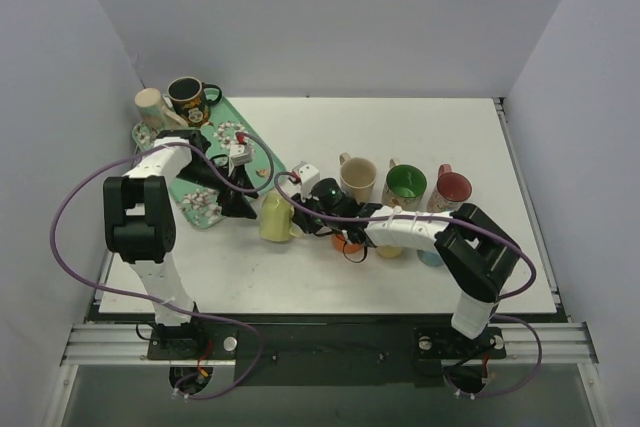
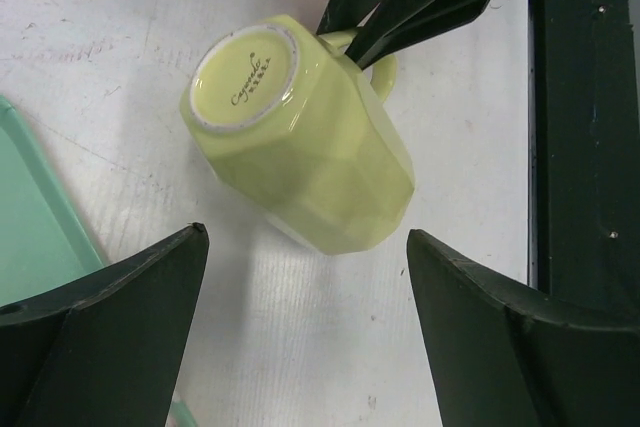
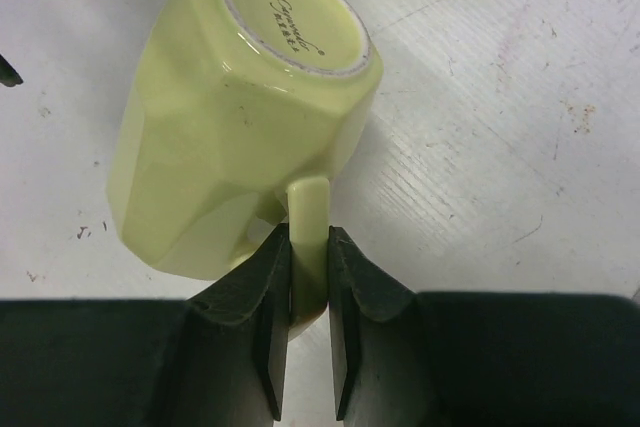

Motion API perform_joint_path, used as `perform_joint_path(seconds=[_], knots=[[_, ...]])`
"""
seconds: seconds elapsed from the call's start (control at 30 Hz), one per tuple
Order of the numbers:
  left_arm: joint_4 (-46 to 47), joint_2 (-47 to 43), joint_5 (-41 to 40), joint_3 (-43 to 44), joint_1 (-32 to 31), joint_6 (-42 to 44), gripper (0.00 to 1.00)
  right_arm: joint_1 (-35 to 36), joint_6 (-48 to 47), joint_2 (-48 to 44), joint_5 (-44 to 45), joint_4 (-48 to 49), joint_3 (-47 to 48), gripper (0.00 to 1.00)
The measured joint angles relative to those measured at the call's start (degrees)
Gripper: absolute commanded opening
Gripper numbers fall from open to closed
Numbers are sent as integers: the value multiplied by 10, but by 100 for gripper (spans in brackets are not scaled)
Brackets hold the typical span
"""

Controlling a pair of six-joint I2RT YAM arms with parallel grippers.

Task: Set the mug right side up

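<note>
Next, I lift the mug, grip its rim [image 2: 338, 247] with my left gripper and set it upright, because my right gripper holds its handle with the mug's base [image 3: 295, 15] up.
The pale yellow-green mug [image 1: 276, 217] is held in the air above the white table, tipped well over. Its base ring with dark lettering faces up in the left wrist view [image 2: 310, 147] and in the right wrist view [image 3: 240, 117]. My right gripper [image 3: 309, 237] is shut on the mug's handle [image 3: 308, 202], one finger on each side of it. From the top it reaches in from the mug's right [image 1: 300, 219]. My left gripper [image 2: 307, 237] is open, its fingertips wide apart beside the mug and touching nothing. It sits just left of the mug [image 1: 243, 209].
A teal tray [image 1: 258, 147] with a printed flower pattern lies behind the left gripper; a black mug [image 1: 188, 99] and a beige mug [image 1: 150, 102] stand at its far end. Three upright mugs [image 1: 404, 186] stand in a row right of centre. Under the right arm are an orange mug [image 1: 348, 243] and others.
</note>
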Motion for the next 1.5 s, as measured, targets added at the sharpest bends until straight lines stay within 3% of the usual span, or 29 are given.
perform_joint_path(seconds=[0.17,0.3,0.53,0.7,0.9,1.13,1.5], knots=[[2,0,-12,4,0,4,92,-2,2,0,6,-4,2,0],[1,-9,-16,6,0,2,92,-10,57,0,-1,-39,21,0],[181,-163,-109,-104,-20,-136,93,-69,225,5,-57,-54,60,0],[242,-250,-168,-136,-78,-163,93,-96,292,18,-60,-56,76,0],[304,-273,-205,-160,-96,-170,93,-96,347,18,-65,-76,102,0],[465,-308,-256,-241,-112,-192,93,-111,405,18,-72,-78,125,0],[840,-346,-329,-369,-122,-308,86,-115,430,18,-75,-81,150,0]])
